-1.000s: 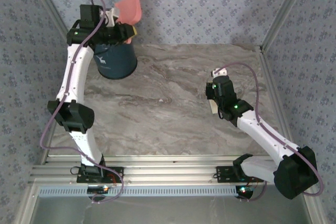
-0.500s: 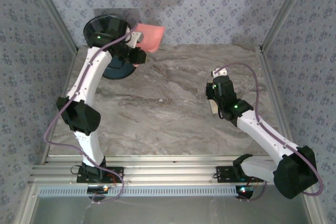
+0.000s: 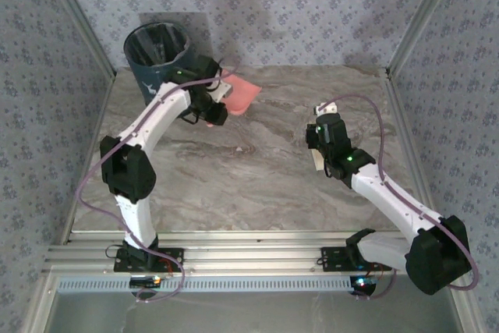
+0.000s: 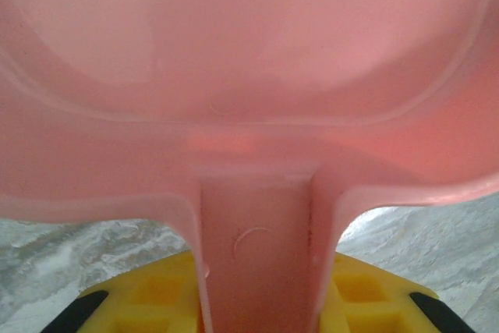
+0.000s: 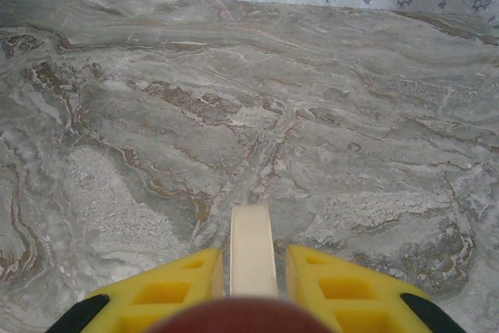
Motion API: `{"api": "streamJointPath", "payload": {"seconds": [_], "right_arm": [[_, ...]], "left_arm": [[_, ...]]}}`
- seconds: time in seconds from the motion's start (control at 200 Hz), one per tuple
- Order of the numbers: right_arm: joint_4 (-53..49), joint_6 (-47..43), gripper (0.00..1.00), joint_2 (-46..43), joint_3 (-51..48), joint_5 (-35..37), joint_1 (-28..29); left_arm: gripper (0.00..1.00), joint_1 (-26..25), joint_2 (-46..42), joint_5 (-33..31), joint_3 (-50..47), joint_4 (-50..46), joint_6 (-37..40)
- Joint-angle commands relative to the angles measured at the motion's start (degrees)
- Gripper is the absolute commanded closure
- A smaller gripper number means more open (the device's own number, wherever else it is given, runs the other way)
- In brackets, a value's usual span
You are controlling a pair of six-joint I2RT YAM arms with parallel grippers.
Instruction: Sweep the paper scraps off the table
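The pink dustpan (image 3: 243, 97) is empty and facing up, so the robot's left gripper should keep going toward the clear middle of the table (image 3: 261, 144) and release the dustpan flat there.
My left gripper (image 3: 214, 107) (image 4: 257, 290) is shut on the handle of a pink dustpan (image 3: 242, 93) (image 4: 249, 76), its yellow fingers (image 4: 148, 295) on either side of the handle. The pan hangs low over the back left of the marble table (image 3: 257, 169), just right of the bin. Over the right half, my right gripper (image 3: 324, 122) (image 5: 252, 271) is shut on a cream flat tool (image 5: 252, 243), held edge-on and pointing at the table (image 5: 234, 115). The paper scraps are out of view.
A dark blue bin (image 3: 158, 48) stands open at the back left corner, close beside the left arm. Aluminium rails (image 3: 249, 259) edge the table's near side, and patterned walls (image 3: 312, 13) close in the back and both sides.
The left arm has swung the dustpan from over the bin down and to the right, lowering it towards the table. The bin's mouth now stands uncovered. The right arm has not moved.
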Motion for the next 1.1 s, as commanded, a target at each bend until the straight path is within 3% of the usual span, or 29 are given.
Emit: {"api": "streamJointPath", "payload": {"seconds": [0.0,0.44,1.094], "right_arm": [[1.3,1.2,1.0,-0.1,-0.3,-0.1,-0.5],[1.2,1.1,1.0,-0.2,-0.4,0.1,-0.6],[0.2,1.0,1.0,-0.6,-0.9,0.1,-0.9]], "left_arm": [[1.0,-1.8,0.9,-0.9,-3.3,2.1,2.0],[1.0,-8.5,6.2,-0.6,-8.5,3.1,4.2],[1.0,-10.6,14.3,2.6,-5.6,3.0,5.7]]}}
